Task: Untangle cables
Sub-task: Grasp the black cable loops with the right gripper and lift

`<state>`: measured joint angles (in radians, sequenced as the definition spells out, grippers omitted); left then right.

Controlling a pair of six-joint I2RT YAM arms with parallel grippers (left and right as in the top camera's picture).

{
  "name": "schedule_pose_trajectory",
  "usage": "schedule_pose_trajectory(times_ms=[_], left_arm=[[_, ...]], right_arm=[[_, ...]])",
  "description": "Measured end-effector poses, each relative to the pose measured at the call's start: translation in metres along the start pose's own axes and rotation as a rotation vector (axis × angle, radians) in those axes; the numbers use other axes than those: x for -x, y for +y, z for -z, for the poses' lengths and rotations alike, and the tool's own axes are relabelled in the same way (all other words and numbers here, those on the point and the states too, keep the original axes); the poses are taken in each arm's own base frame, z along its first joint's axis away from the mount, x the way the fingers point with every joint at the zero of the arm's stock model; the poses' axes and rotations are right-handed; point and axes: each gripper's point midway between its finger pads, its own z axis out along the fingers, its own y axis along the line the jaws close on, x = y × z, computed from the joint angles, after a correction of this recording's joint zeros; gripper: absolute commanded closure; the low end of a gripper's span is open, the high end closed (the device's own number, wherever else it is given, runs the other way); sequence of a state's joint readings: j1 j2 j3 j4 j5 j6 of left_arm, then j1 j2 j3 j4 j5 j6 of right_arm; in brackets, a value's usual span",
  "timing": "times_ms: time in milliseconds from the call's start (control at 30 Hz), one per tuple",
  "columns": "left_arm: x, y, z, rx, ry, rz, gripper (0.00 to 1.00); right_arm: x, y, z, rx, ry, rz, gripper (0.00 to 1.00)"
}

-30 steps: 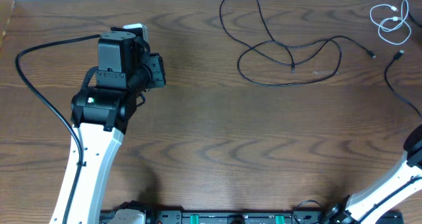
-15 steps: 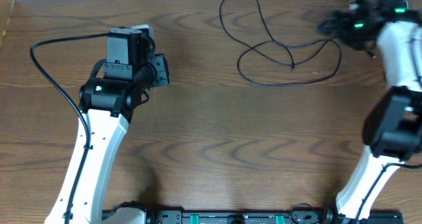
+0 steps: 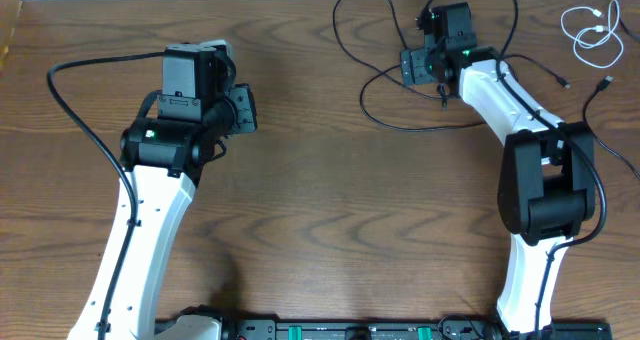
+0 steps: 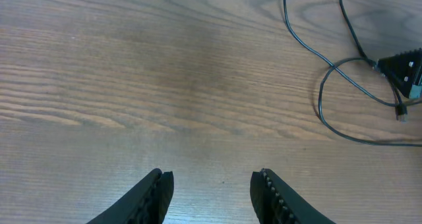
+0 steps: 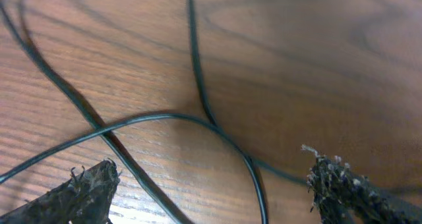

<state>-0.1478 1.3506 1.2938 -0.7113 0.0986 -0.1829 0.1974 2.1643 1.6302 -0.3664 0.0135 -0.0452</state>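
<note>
The long black cable [image 4: 320, 100] should pull its loops along together when I tug with my right gripper, because its parts cross loosely [image 4: 334, 66] over the wood.
The long black cable [image 3: 440, 126] lies in loose crossing loops at the back middle of the table. My right gripper [image 3: 413, 65] is open and hovers low over the upper part of those loops. In the right wrist view, crossing strands of the black cable [image 5: 198, 118] lie on the wood between the open jaws [image 5: 211, 171], untouched. The white cable [image 3: 590, 38] sits coiled in small loops at the back right corner, apart from the black one. My left gripper [image 3: 243, 108] is open and empty over bare wood left of the loops; its jaws [image 4: 211, 184] face the black cable [image 4: 323, 85].
A thick black wire [image 3: 60, 110] arcs from the left arm across the left of the table. Another black cord with a plug end [image 3: 603, 84] runs down the right edge. The right arm [image 3: 540, 180] stretches from the front right to the back middle.
The right arm has swung in from the right edge, past the back right corner, to above the black cable's loops. The left arm shifted slightly right, then held still.
</note>
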Motion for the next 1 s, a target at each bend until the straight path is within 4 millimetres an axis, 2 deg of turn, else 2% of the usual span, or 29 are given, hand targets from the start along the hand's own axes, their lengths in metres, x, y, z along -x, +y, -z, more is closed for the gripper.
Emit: schedule_pose_trajectory(times_ms=[133,200,233,400,600,833,1000], left_arm=[[-0.003,0.001,0.0,0.004,0.014,0.001,0.56],[-0.005,0.001,0.0,0.005,0.019,0.001,0.56],[-0.005,0.001,0.0,0.005,0.021,0.001,0.56],[-0.006,0.002,0.0,0.006,0.025,0.001,0.56],[-0.007,0.002,0.0,0.007,0.029,0.001,0.56],[-0.008,0.002,0.0,0.009,0.034,0.002,0.56],[-0.011,0.003,0.0,0.011,0.043,0.002,0.56]], right_arm=[[0.023,0.002,0.0,0.056,-0.108,0.153,0.09],[0.022,0.002,-0.002,0.092,-0.115,0.171,0.09],[0.021,0.002,-0.004,0.113,-0.114,0.175,0.09],[-0.012,-0.009,-0.026,0.241,-0.048,0.139,0.07],[-0.034,-0.011,-0.042,0.303,-0.008,0.107,0.07],[-0.036,-0.005,-0.044,0.339,-0.013,0.112,0.1],[-0.046,0.008,-0.035,0.422,0.042,0.104,0.12]])
